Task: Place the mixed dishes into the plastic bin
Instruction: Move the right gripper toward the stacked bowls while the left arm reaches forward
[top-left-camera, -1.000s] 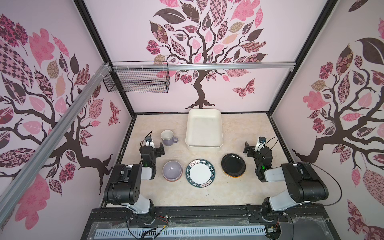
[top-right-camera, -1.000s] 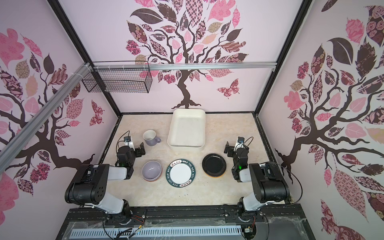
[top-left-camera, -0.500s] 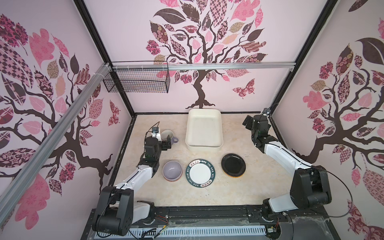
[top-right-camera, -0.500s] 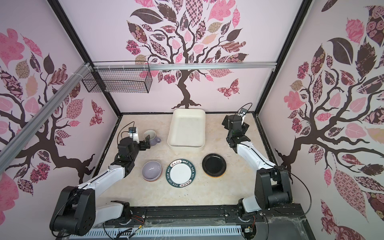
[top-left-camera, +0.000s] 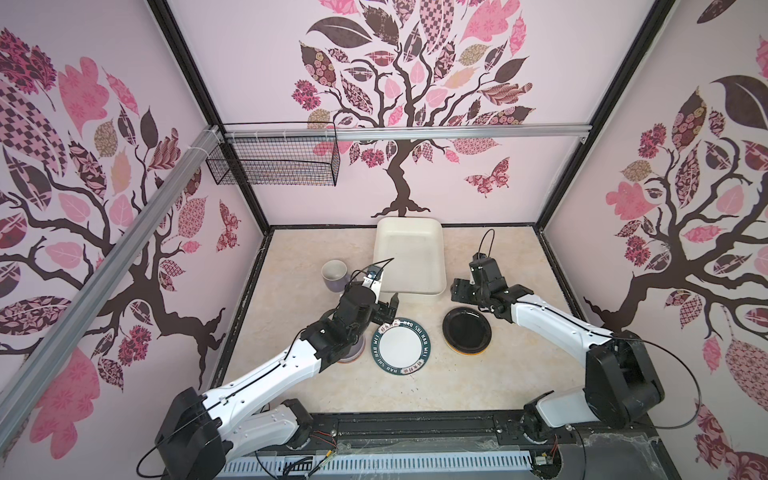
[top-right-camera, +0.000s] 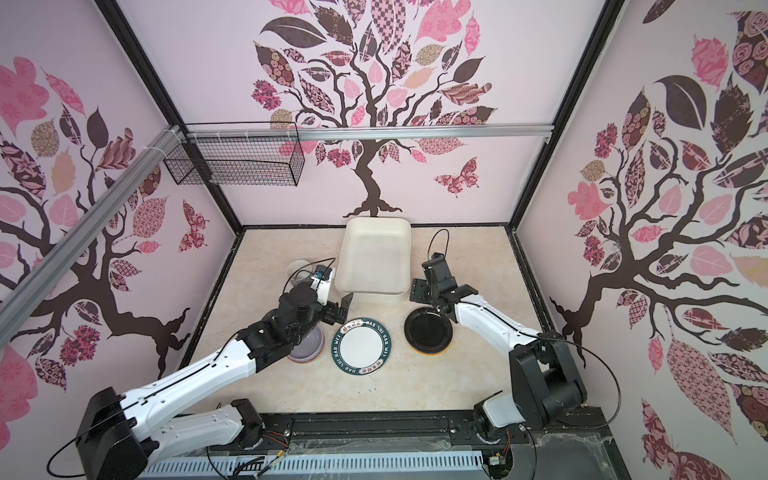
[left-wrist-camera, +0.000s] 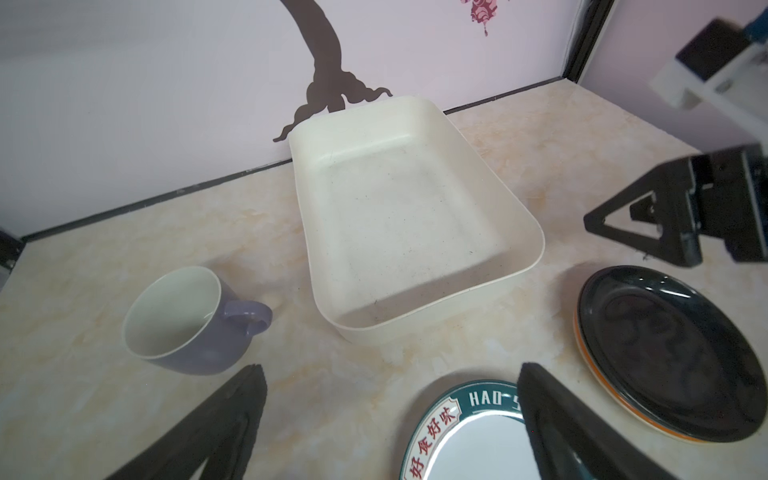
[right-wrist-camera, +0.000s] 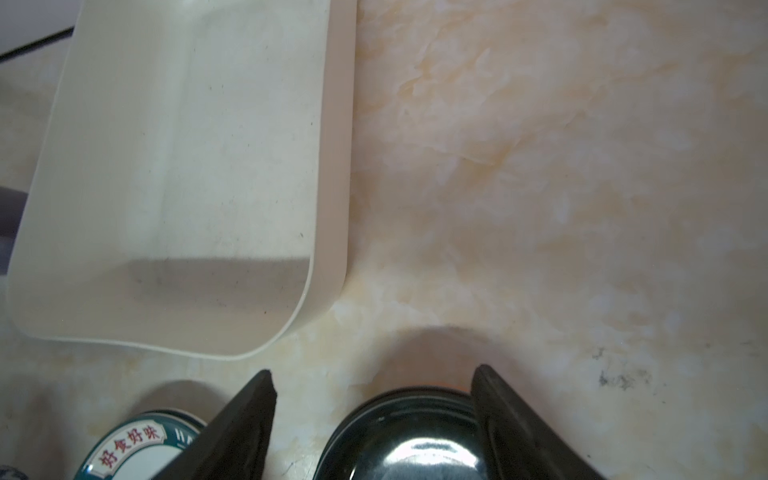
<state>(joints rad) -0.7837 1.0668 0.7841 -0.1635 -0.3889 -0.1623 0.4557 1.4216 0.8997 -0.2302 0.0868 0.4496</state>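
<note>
My left arm hangs over the lavender bowl (top-right-camera: 308, 347), so my left gripper should back off before my right gripper comes across to take the bowl's rim (top-right-camera: 323, 340).
The cream plastic bin (top-left-camera: 409, 293) (top-right-camera: 370, 297) (left-wrist-camera: 436, 320) (right-wrist-camera: 336, 166) stands empty at the back middle. A lavender mug (top-left-camera: 334, 276) (top-right-camera: 298, 270) (left-wrist-camera: 183, 320) sits to its left. My left gripper (top-left-camera: 386, 311) (top-right-camera: 340, 309) (left-wrist-camera: 390, 370) hangs open over the far rim of the green-rimmed white plate (top-left-camera: 401, 345) (top-right-camera: 361, 347) (left-wrist-camera: 469, 436) (right-wrist-camera: 133, 440). My left arm partly hides the lavender bowl (top-left-camera: 353, 353) (top-right-camera: 309, 345). The black plate (top-left-camera: 466, 330) (top-right-camera: 428, 331) (left-wrist-camera: 673, 353) (right-wrist-camera: 415, 436) lies on an orange plate (left-wrist-camera: 598, 374). Above its far edge my right gripper (top-left-camera: 462, 296) (top-right-camera: 419, 293) (right-wrist-camera: 374, 372) is open.
A black wire mesh basket (top-left-camera: 274, 164) (top-right-camera: 235, 162) hangs on the rail at the back left, well above the table. Bare marble tabletop (top-left-camera: 490, 257) (right-wrist-camera: 540, 187) lies right of the bin, and more (top-left-camera: 399, 390) in front of the plates.
Both arms have unfolded from the front. The left gripper passed the mug and came over the green-rimmed plate. The right gripper swung out to the back right, then down to the black plate.
</note>
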